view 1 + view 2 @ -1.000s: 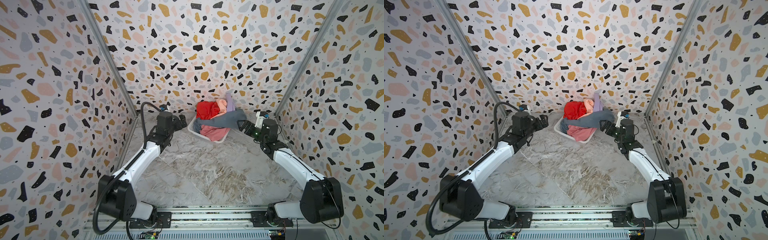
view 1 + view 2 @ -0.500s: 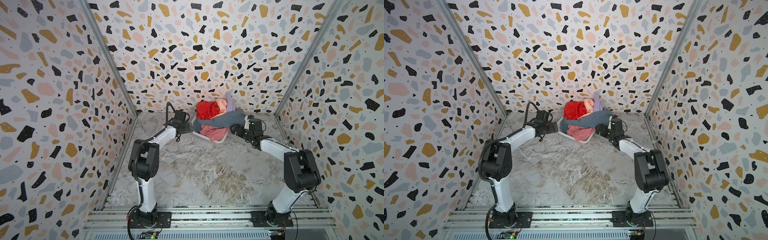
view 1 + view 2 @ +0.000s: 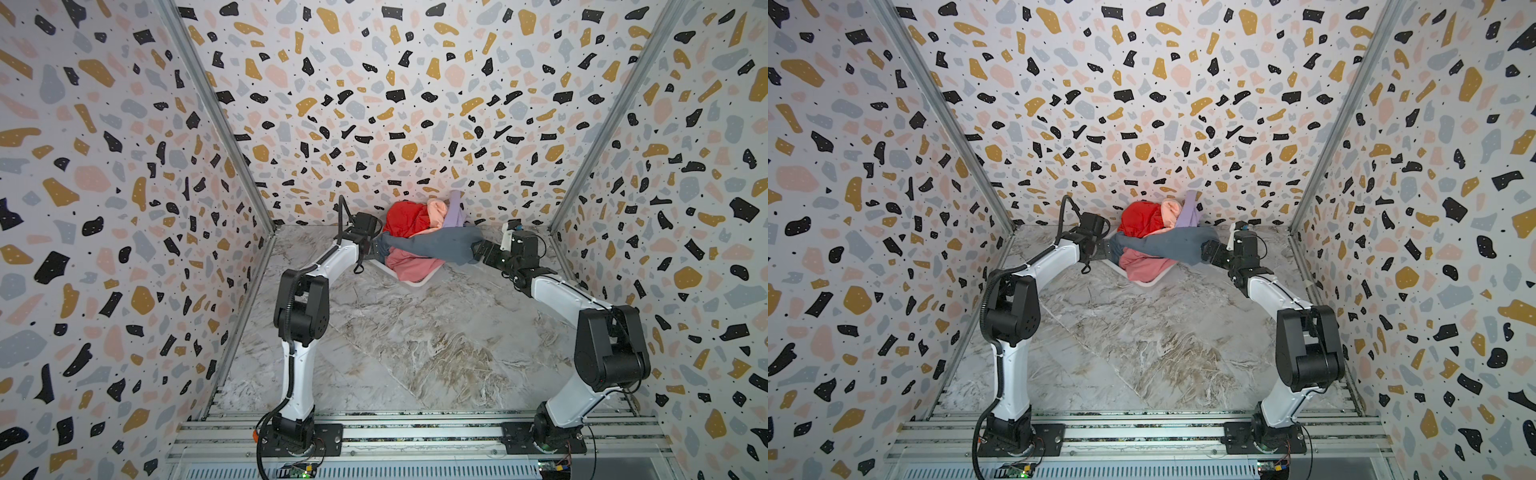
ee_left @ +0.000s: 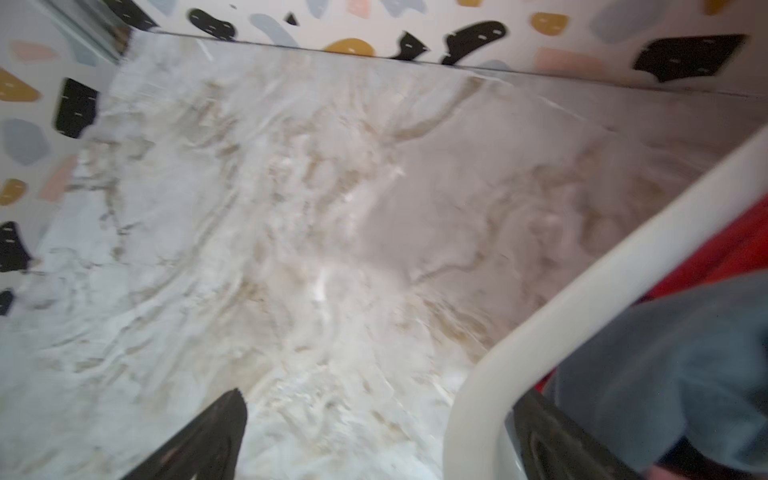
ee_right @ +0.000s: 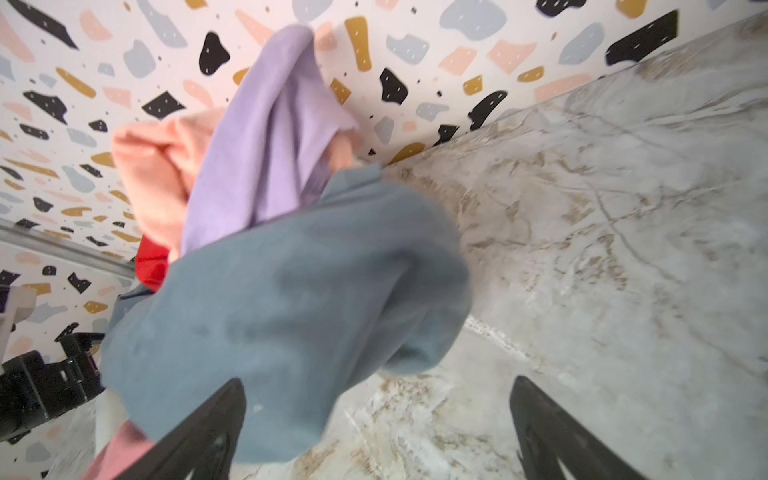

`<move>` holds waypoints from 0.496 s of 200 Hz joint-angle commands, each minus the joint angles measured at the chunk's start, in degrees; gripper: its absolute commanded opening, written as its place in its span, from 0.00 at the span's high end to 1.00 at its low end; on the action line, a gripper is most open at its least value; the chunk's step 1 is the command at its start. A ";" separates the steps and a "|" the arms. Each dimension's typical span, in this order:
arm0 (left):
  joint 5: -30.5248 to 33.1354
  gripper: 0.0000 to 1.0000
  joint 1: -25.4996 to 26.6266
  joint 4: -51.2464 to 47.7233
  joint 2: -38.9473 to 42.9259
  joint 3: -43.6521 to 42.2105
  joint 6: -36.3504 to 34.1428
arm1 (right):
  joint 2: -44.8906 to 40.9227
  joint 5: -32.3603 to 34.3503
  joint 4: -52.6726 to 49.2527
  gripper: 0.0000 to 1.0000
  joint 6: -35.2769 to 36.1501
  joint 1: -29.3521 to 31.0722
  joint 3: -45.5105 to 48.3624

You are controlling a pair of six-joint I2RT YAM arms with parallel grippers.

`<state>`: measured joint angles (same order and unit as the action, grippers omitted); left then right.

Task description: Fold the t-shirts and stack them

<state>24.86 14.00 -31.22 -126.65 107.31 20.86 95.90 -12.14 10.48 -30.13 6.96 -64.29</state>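
Note:
The grey-blue shirt hangs across the basket (image 3: 432, 242), so the robot's left gripper should pull the basket away by its rim (image 4: 552, 329) while the right gripper pulls the shirt's hanging end clear.
The t-shirts lie bunched in a white basket (image 3: 419, 282) at the back wall. They are red (image 3: 405, 218), peach (image 3: 436, 212), lavender (image 3: 455, 210), grey-blue (image 3: 436, 247) draped across the front, and dusty pink (image 3: 409, 268) underneath. My left gripper (image 3: 374, 249) is open at the basket's left corner, and in the left wrist view the rim (image 4: 540, 324) runs between its fingers. My right gripper (image 3: 482, 251) is open at the hanging right end of the grey-blue shirt (image 5: 291, 311), which droops beside one finger. Neither holds anything.
Marble tabletop (image 3: 395, 353) stretches from the basket to the front rail. Patterned walls close in on three sides, and the basket stands near the back wall. The arm bases (image 3: 299, 436) sit on the front rail.
Both arms have lowered their elbows and drawn their grippers in and down to either side of the basket. The pile of shirts has moved left with the basket.

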 commanded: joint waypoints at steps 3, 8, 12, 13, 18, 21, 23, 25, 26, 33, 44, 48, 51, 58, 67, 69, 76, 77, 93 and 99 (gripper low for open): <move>5.97 0.00 -5.66 -6.78 -1.69 6.10 -4.67 | -0.59 -3.86 -0.15 0.01 1.42 -1.29 -3.24; 4.58 0.00 -5.89 -6.67 -1.32 6.89 -5.66 | 0.04 -5.11 -0.19 0.01 1.56 -1.32 -3.87; 3.70 0.00 -5.91 -6.39 -0.88 7.30 -6.11 | 0.57 -6.32 -0.21 0.01 1.56 -1.27 -4.29; 3.48 0.00 -5.91 -6.35 -0.75 7.39 -6.24 | 0.76 -6.62 -0.20 0.01 1.57 -1.26 -4.37; 1.64 0.00 -5.91 -6.00 0.12 7.51 -7.07 | 1.30 -8.49 0.15 0.01 1.57 -1.25 -4.68; -0.02 0.00 -5.91 -5.61 0.82 7.37 -7.72 | 1.73 -10.09 0.66 0.01 1.47 -1.29 -4.74; -1.45 0.00 -5.91 -5.25 1.35 7.21 -8.00 | 1.99 -11.21 1.03 0.01 1.47 -1.26 -4.78; -2.73 0.01 -5.91 -4.72 2.12 6.82 -8.26 | 2.23 -12.18 1.36 0.01 1.41 -1.25 -4.72; -3.25 0.01 -5.91 -4.46 2.38 6.58 -8.32 | 2.34 -12.63 1.64 0.01 1.31 -1.25 -4.67; -7.72 0.01 -5.91 -2.13 4.97 4.40 -8.31 | 2.90 -16.13 3.61 0.01 0.90 -1.11 -4.19; -16.15 0.01 -5.91 2.92 10.20 -0.80 -7.74 | 3.51 -21.09 7.84 0.01 0.18 -0.79 -2.78; -18.93 0.01 -5.91 4.83 12.22 -3.10 -7.27 | 3.85 -22.58 8.89 0.01 -0.09 -0.58 -2.55; -20.71 0.01 -5.91 6.61 13.64 -4.87 -6.70 | 4.04 -23.53 9.54 0.01 -0.21 -0.40 -2.38; -25.11 0.00 -5.92 11.01 17.37 -9.15 -4.82 | 4.66 -25.20 10.57 0.00 -0.28 0.24 -2.35; -29.87 0.00 -5.91 16.59 21.71 -14.77 -2.86 | 5.65 -27.19 11.28 0.01 -0.22 1.08 -2.65; -30.75 0.00 -5.91 17.57 22.48 -15.92 -2.28 | 5.91 -27.60 11.33 0.01 -0.22 1.35 -2.74; -33.18 0.00 -5.91 20.88 25.23 -19.16 -0.25 | 6.70 -28.44 11.64 0.01 -0.22 2.26 -3.19; -33.59 0.00 -5.96 21.31 25.58 -19.64 0.12 | 6.86 -28.58 11.70 0.01 -0.20 2.40 -3.20; -37.33 0.00 -5.91 24.60 29.70 -24.14 2.61 | 9.38 -29.61 11.48 0.01 0.40 4.60 -4.95; -37.68 0.00 -5.94 24.70 30.93 -25.15 3.34 | 10.40 -29.74 11.16 0.01 0.50 5.41 -5.88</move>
<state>-1.56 8.19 -17.30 -100.73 86.78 19.33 103.79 -35.81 20.01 -30.13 9.26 -67.00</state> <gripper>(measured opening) 0.997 0.992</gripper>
